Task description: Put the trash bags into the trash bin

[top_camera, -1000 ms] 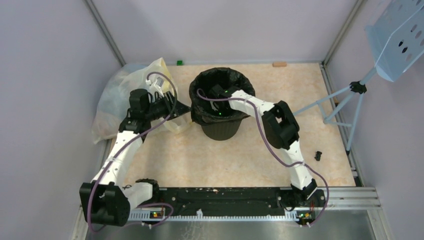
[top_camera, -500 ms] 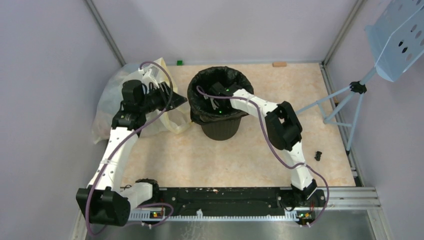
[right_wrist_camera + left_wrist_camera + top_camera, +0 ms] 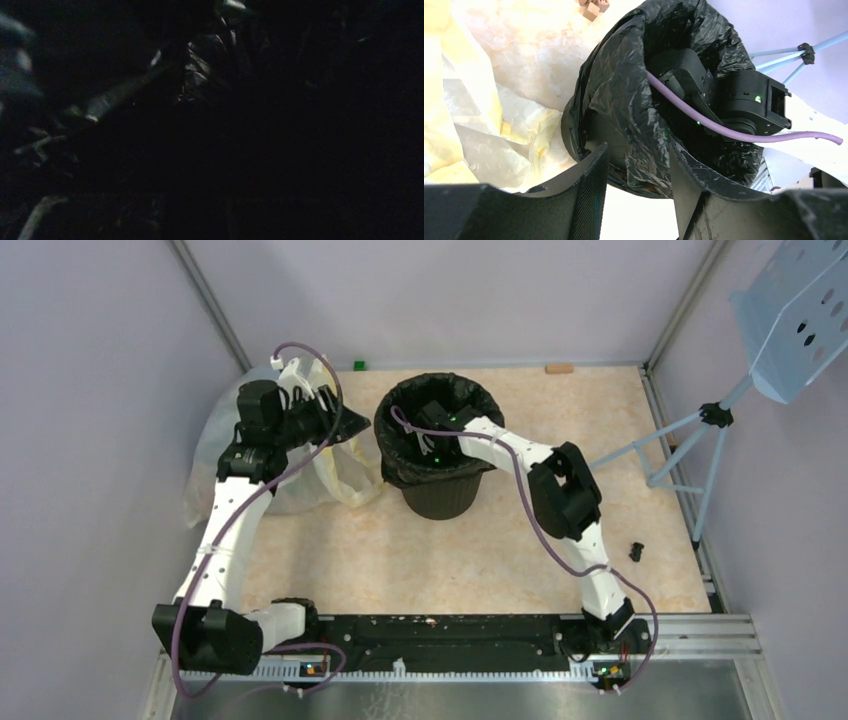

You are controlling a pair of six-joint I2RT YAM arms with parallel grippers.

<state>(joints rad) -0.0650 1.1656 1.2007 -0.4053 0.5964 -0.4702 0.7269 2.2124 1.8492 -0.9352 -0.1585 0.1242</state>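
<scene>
My right gripper should go on pushing inside the bag's opening (image 3: 406, 436) until the bag lines the bin, because the black trash bag's edge (image 3: 432, 472) wraps over the trash bin's rim.
The trash bin (image 3: 440, 495) stands at the table's middle back, and the glossy black trash bag (image 3: 400, 455) lines it, its edge folded over the rim. In the left wrist view the bin (image 3: 574, 135) and the crinkly bag (image 3: 624, 100) fill the middle of the frame. My left gripper (image 3: 352, 425) hovers just left of the rim and is open. Its fingertips (image 3: 599, 155) frame the bag's draped fold with a bright gap between them. My right arm's wrist (image 3: 440, 420) reaches down into the bin and its fingers are hidden. Its view is nearly black, showing only creased plastic (image 3: 200, 65).
A big translucent pale-yellow bag (image 3: 250, 450) lies against the left wall under my left arm. A tripod (image 3: 690, 440) carrying a blue perforated panel stands at the right. A small black part (image 3: 636, 551), a green block (image 3: 359, 365) and a brown block (image 3: 559, 368) lie on the table.
My left gripper has drawn back and up, away from the bin's left rim, and its jaws have widened. My right arm has stayed inside the bin, shifting only slightly.
</scene>
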